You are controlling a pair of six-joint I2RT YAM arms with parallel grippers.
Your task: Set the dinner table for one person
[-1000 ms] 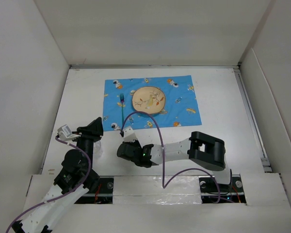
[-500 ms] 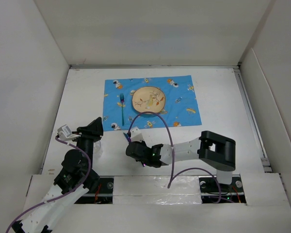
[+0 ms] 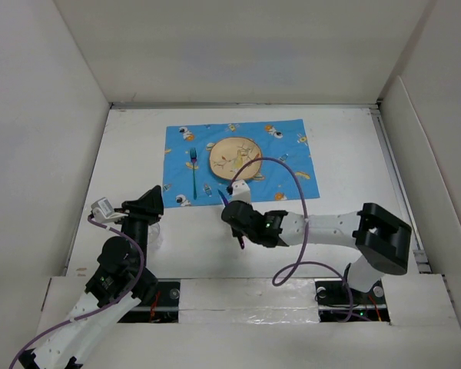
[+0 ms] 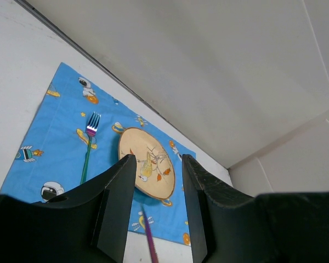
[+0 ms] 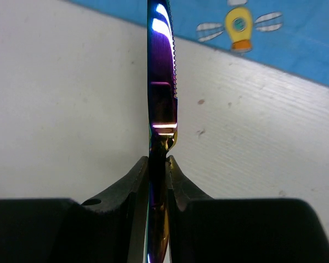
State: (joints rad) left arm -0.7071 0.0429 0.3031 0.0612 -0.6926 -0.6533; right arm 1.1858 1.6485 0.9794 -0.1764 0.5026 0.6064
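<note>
The knife's blade [image 5: 162,71] points ahead and the placemat is clear opposite the fork. My right gripper should now go to the plate's free side [image 3: 275,167] and let go there.
My right gripper [image 3: 229,206] [image 5: 158,167] is shut on an iridescent purple knife [image 5: 161,93]; its blade points ahead over the white dinner table [image 3: 346,169] toward the near edge of the blue astronaut placemat [image 3: 292,157]. The knife's tip also shows in the top view [image 3: 223,197] and the left wrist view [image 4: 149,241]. On the placemat lie a tan bird-patterned plate [image 3: 235,157] [image 4: 147,170] and, left of it, a green-handled fork [image 3: 194,171] [image 4: 88,148]. My left gripper [image 3: 150,201] [image 4: 156,186] is open and empty near the table's front left.
White wall panels [image 3: 46,115] border the table on the left, back and right. A purple cable [image 3: 280,173] loops from the right arm above the placemat's near right part. The right arm's black elbow [image 3: 383,238] sits at the front right.
My right gripper has moved right and away from me with the knife, from the front centre to the placemat's near edge. The right elbow swung right. The left arm has not moved.
</note>
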